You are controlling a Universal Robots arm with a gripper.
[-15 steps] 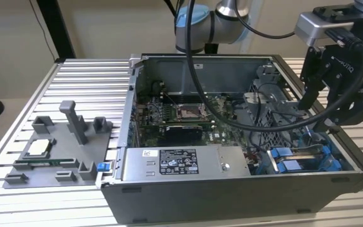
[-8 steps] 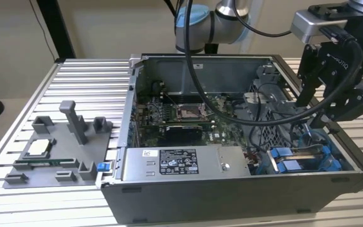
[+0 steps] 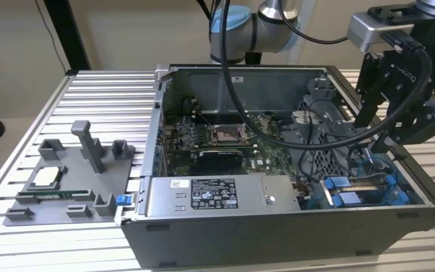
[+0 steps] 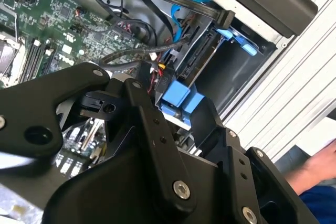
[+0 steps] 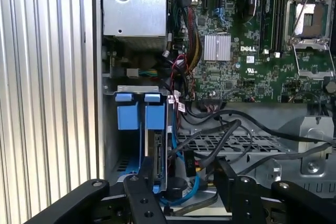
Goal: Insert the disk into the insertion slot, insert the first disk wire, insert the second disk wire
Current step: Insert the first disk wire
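The black cable [image 5: 224, 141] lies in a loose curve next to the black connector [image 5: 190, 163]. The cable will bend into a loop when I carry the connector to the disk.
The disk [image 5: 159, 153] stands on edge inside the insertion slot [image 5: 108, 140], at the front corner of the open computer case on the exterior view's right. Its blue carrier tabs [image 5: 137, 115] sit at the slot's mouth and also show as blue tabs [image 3: 344, 191] in the exterior view. A blue wire [image 5: 176, 182] and a black connector with red and yellow wires [image 5: 190, 163] lie beside the disk's end. My gripper [image 3: 387, 141] hangs just above the slot, open. In both wrist views the gripper [image 4: 176, 106] [image 5: 181, 192] has its fingers spread, with the blue tabs [image 4: 178, 98] ahead of the left finger in the first wrist view.
A grey metal box with a sticker [image 3: 217, 195] fills the case front. The motherboard [image 3: 217, 139] lies behind it, and loose black cables cross a perforated cage [image 5: 236, 142]. A grey fixture [image 3: 66, 181] sits on the slatted table. A person's hand and blue sleeve [image 4: 315, 177] are near the case.
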